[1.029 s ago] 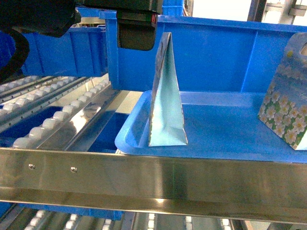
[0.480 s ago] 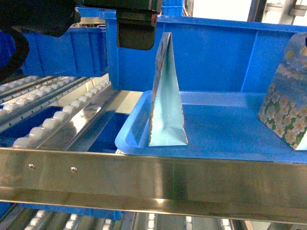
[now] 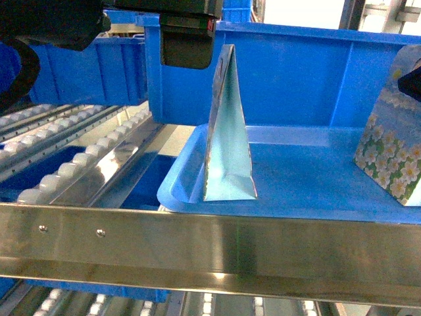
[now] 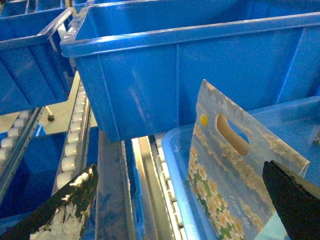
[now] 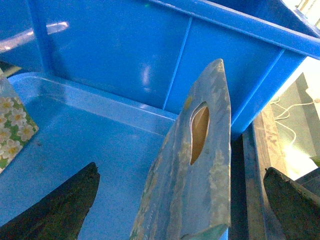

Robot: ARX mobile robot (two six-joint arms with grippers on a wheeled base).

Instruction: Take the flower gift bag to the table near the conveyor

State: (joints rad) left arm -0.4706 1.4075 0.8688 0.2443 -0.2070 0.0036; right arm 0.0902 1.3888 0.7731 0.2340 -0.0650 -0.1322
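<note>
My gripper will carry the middle flower gift bag (image 3: 228, 131), and the bag will keep its wedge shape, because crisp edges spread from a narrow top to a wide base (image 3: 229, 193).
Two flower gift bags stand upright in a shallow blue tray (image 3: 316, 181) on the conveyor (image 3: 72, 161). The left flower gift bag (image 3: 228, 131) shows its pale teal side, and its flowered face (image 4: 230, 170) shows right of centre in the left wrist view. My left gripper (image 4: 180, 207) is open around its top, with the bag nearer the right finger (image 4: 295, 200). The second bag (image 3: 393, 145) stands at the right edge of the head view. Its handle end (image 5: 197, 165) sits between the fingers of my open right gripper (image 5: 175, 205), touching neither. The table is out of view.
A deep blue bin (image 3: 296, 72) stands directly behind the tray, and another bin (image 4: 30, 65) stands further left. A steel rail (image 3: 210, 253) crosses the front of the head view. Rows of white rollers (image 4: 75, 135) run along the left.
A dark part of my right gripper has come further into the head view beside the right bag's top. The left gripper and both bags have stayed in place.
</note>
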